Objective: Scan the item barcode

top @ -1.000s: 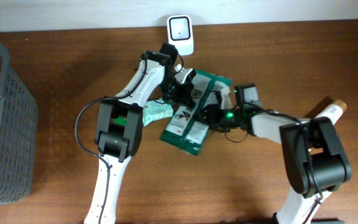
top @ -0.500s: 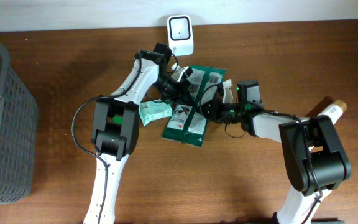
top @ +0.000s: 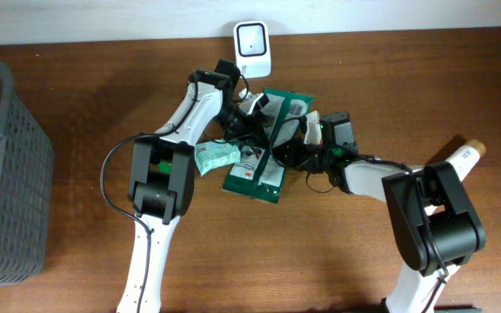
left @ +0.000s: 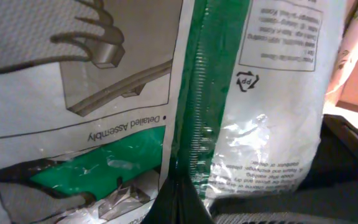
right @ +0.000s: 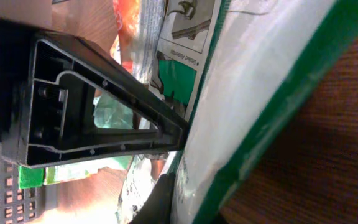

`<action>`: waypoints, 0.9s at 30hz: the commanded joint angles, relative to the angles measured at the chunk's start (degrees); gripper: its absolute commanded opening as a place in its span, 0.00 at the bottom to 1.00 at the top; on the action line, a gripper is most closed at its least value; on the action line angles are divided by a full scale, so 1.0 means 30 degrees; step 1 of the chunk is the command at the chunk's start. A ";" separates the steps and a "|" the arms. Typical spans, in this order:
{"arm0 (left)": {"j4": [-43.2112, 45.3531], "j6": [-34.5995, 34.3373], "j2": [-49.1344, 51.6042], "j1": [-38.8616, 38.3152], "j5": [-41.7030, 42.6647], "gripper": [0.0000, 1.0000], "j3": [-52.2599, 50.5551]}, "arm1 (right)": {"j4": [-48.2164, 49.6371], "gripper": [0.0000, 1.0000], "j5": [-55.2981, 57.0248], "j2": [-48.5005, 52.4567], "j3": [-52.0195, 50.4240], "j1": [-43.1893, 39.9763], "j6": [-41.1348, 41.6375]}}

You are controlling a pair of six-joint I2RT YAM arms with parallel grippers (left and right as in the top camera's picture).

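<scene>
The robot's left gripper is pinching the package's green seam (left: 197, 118), so it should open and move away before the right gripper lifts the package to the white scanner (top: 252, 42).
The item is a green and white plastic package (top: 263, 161), held just above the table in front of the white scanner (top: 253, 39). My left gripper (top: 252, 117) is shut on the package's upper left part. In the left wrist view the package (left: 135, 93) fills the frame and the gripper (left: 182, 202) pinches its green seam. My right gripper (top: 292, 146) is shut on the package's right edge. The right wrist view has the gripper (right: 179, 183) closed on that edge of the package (right: 260, 93). I cannot make out a barcode.
A small green and white packet (top: 217, 156) lies just left of the package. A grey basket (top: 3, 174) stands at the table's left edge. A white bottle with a tan cap (top: 464, 156) lies by the right arm's base.
My right gripper has closed onto the package's right edge. The package has swung a little to the left and tilted, and the left arm shifted slightly left with it.
</scene>
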 commanded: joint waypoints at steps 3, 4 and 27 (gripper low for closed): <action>-0.1945 0.0729 0.0437 -0.0022 -0.2302 0.00 0.3322 | -0.0015 0.04 -0.1027 0.0204 -0.0022 -0.0576 -0.0051; -0.2652 0.0991 0.0437 -0.0022 -0.2827 0.00 0.4335 | -0.0015 0.04 -0.1399 0.0160 -0.0022 -0.0707 -0.0058; -1.0025 0.1100 0.0444 0.6637 -1.0411 0.60 1.8659 | -0.0095 0.04 -1.3908 -0.2623 0.2193 -0.2754 -0.4816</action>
